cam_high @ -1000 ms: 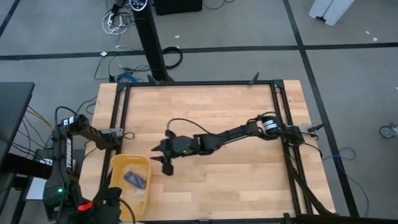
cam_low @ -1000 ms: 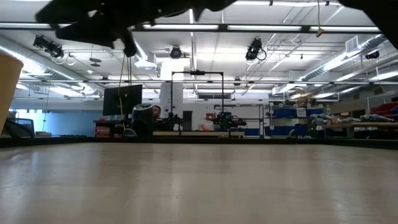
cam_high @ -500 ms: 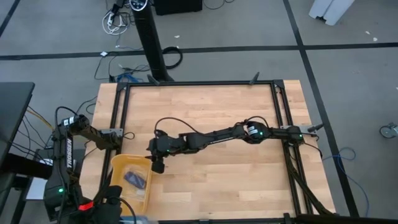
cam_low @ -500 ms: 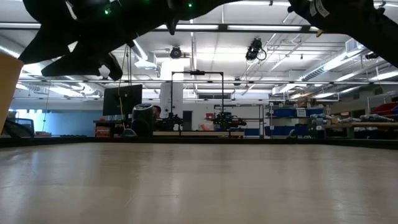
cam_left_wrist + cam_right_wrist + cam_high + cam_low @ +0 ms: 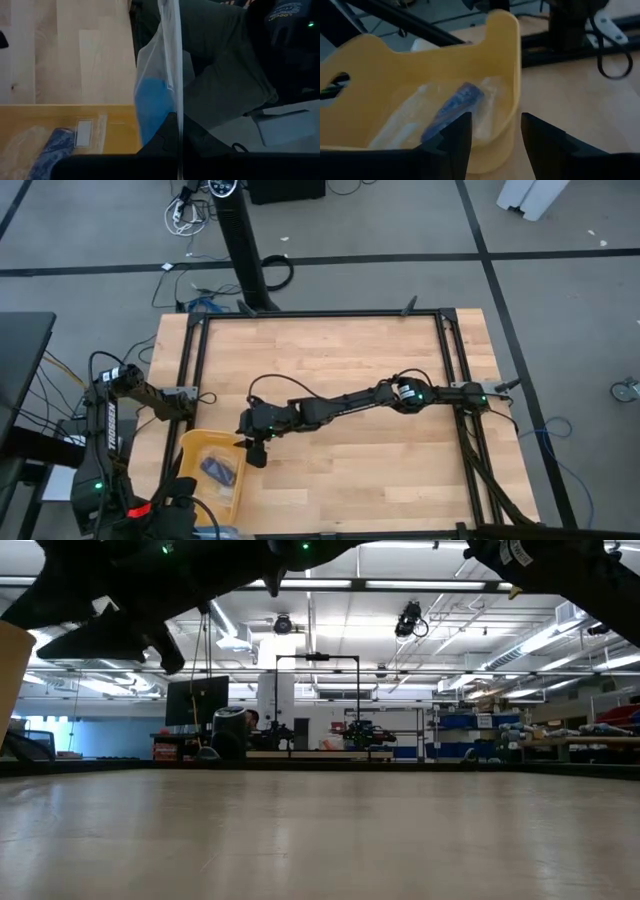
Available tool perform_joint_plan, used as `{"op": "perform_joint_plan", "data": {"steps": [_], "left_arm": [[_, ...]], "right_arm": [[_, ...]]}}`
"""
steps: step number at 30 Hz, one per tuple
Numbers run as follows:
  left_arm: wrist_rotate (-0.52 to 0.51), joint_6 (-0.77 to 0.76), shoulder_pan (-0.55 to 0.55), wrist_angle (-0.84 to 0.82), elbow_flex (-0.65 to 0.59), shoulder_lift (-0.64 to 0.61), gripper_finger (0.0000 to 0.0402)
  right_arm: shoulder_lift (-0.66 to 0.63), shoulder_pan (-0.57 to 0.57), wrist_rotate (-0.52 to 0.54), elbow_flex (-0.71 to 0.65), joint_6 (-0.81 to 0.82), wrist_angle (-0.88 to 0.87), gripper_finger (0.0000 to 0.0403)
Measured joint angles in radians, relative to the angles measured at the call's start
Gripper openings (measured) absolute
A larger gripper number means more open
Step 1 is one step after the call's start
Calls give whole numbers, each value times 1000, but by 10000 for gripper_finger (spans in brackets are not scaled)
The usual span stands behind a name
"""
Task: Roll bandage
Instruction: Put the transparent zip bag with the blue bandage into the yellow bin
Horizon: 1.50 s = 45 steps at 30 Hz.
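Observation:
My right gripper will make the yellow bin (image 5: 210, 477) slide and turn when I pull, because it straddles one side (image 5: 242, 459) of the bin near the bin's far end.
The bright blue bandage (image 5: 150, 107) lies inside a clear plastic bag (image 5: 167, 60) that shows in the left wrist view and, a bit of it, at the bottom edge of the high view. My left gripper (image 5: 172, 122) is shut on that bag, by the table's near left corner (image 5: 180, 498). My right gripper (image 5: 253, 450) is open and empty. It hovers at the right wall of the yellow bin (image 5: 200, 442), its fingers (image 5: 452, 137) on either side of the rim without touching. It also shows in the low view (image 5: 110, 635). A dark blue-grey packet (image 5: 452, 107) in clear wrap lies in the bin. My left gripper pinches the clear plastic bag at its flat sealed edge (image 5: 175, 102) between its shut fingers. The bag reaches away from the fingertips with the blue bandage inside. The bag itself hides the exact place of contact.
The yellow bin (image 5: 380, 75) stands at the near left of the wooden table (image 5: 350, 360); it also shows in the left wrist view (image 5: 100, 120). A black frame (image 5: 320, 314) runs along the table's edges. The right arm (image 5: 340, 405) stretches across the table's middle.
My right gripper has gone toward the table's left edge, then a little toward the near edge, ending at the yellow bin's right wall. It has turned about as it went. My left arm has kept still.

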Motion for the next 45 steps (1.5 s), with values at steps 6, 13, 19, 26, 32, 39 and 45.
{"op": "perform_joint_plan", "data": {"steps": [6,13,19,26,32,39,45], "left_arm": [[-7,1,3,-12,0,0,0],[-7,2,5,-22,0,0,0],[-11,3,5,-22,0,0,0],[-24,3,5,-23,0,0,0],[-33,12,4,-27,0,-1,0],[-40,20,4,-50,0,-1,0],[-49,10,4,-77,0,-1,0]], "right_arm": [[5,-7,-4,0,26,-16,144],[5,-7,0,0,-7,-10,48],[6,-6,-1,0,-31,-26,10],[2,-3,-1,15,-77,-49,8],[-52,13,35,14,-163,-182,13],[-125,77,95,17,-468,-308,59],[-111,123,38,14,-633,-330,49]]}}
